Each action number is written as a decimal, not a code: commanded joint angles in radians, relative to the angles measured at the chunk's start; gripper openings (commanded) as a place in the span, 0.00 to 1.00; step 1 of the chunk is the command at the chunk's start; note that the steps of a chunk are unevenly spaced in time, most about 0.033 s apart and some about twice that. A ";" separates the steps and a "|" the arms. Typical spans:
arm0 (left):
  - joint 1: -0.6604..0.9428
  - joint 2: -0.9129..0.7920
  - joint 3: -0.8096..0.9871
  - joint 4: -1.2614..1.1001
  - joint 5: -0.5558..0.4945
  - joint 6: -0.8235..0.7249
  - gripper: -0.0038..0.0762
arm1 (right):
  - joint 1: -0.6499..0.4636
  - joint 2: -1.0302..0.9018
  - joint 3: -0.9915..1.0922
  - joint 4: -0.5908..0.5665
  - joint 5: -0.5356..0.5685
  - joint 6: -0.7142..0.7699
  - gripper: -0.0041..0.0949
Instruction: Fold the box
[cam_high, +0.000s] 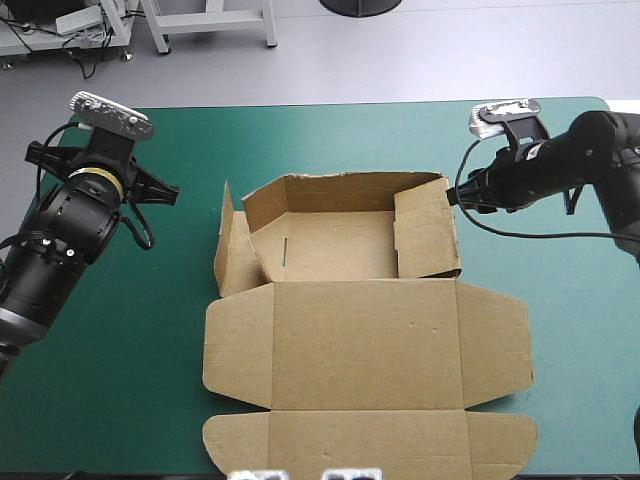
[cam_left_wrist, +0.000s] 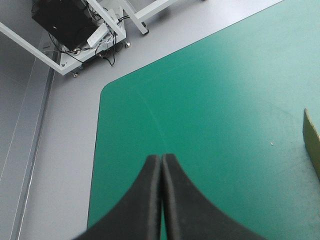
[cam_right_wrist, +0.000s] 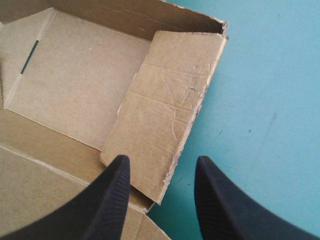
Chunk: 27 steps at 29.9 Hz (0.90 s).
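Note:
The lid (cam_high: 367, 345) connects to the brown box along a crease (cam_high: 365, 281), so I expect the lid to follow along, spread open, as I raise the side of the box.
The brown box (cam_high: 368, 340) lies mid-table as an open tray with its lid flat toward the near edge. Its back wall (cam_high: 340, 190) stands up, the left side flap (cam_high: 230, 250) leans outward, and the right side flap (cam_high: 425, 230) leans in over the floor. My right gripper (cam_high: 455, 195) hovers open just outside that right flap. In the right wrist view the gripper (cam_right_wrist: 160, 165) straddles the edge of the flap (cam_right_wrist: 170, 105), one finger over the board, the other over the cover. My left gripper (cam_high: 165, 192), shut and holding nothing, is well left of the box; the left wrist view shows the gripper (cam_left_wrist: 161, 159) over bare cover.
Teal-green cover (cam_high: 150, 330) lies open on both sides of the box. The table's far left corner (cam_left_wrist: 107, 90) is ahead of my left gripper. A sliver of the box's board (cam_left_wrist: 312, 142) shows off to one side of it.

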 joint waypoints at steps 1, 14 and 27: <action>0.000 -0.027 -0.031 0.017 -0.030 -0.002 0.04 | -0.002 0.041 -0.018 0.012 -0.045 0.014 0.40; 0.000 -0.027 -0.031 -0.037 0.005 0.047 0.03 | -0.002 0.324 -0.018 0.091 -0.071 0.014 0.39; -0.002 -0.006 -0.030 -0.044 0.014 0.050 0.03 | -0.004 0.324 -0.018 0.132 -0.120 0.001 0.04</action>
